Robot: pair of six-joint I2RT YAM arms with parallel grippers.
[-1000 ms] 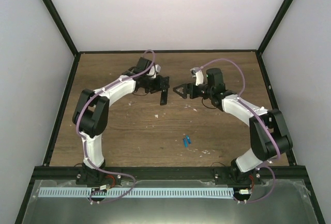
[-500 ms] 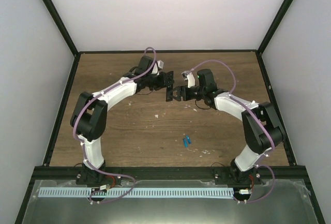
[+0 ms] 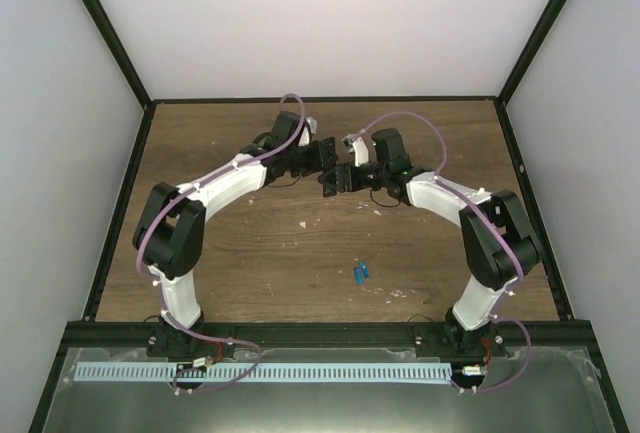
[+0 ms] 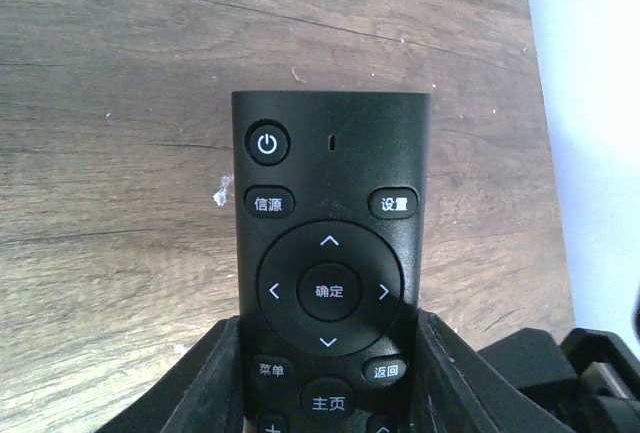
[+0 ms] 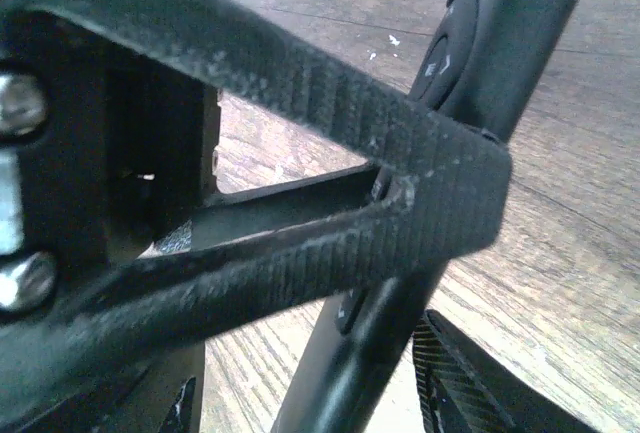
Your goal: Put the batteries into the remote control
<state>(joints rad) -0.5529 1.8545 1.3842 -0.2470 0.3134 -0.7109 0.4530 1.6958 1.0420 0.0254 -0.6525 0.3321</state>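
Observation:
The robot's left gripper has the remote control's lower half (image 4: 330,378) with the button side up, so next the right gripper takes it (image 5: 345,378) and turns it before the left gripper grips the remote control's end.
The black remote control (image 4: 330,253) lies button-face up between my left gripper's (image 4: 328,358) fingers, which are shut on its lower half above the wooden table. In the top view the left gripper (image 3: 321,160) holds the remote control (image 3: 328,185) at the far middle of the table. My right gripper (image 3: 343,177) meets it from the right. In the right wrist view the remote control (image 5: 520,23) runs between the right gripper's (image 5: 440,273) fingers, with a thin strip of table showing beside the lower finger (image 5: 470,388). The two blue batteries (image 3: 361,273) lie together on the table nearer the arm bases.
The wooden table (image 3: 250,253) is boxed in by a black frame and white walls. Small white specks (image 3: 303,223) dot the wood near the middle. A metal shelf with a white ruler strip (image 3: 260,373) runs along the near edge.
The right gripper has swung left up to the remote and narrowed its jaws around it. The left arm has carried the remote slightly right and farther back.

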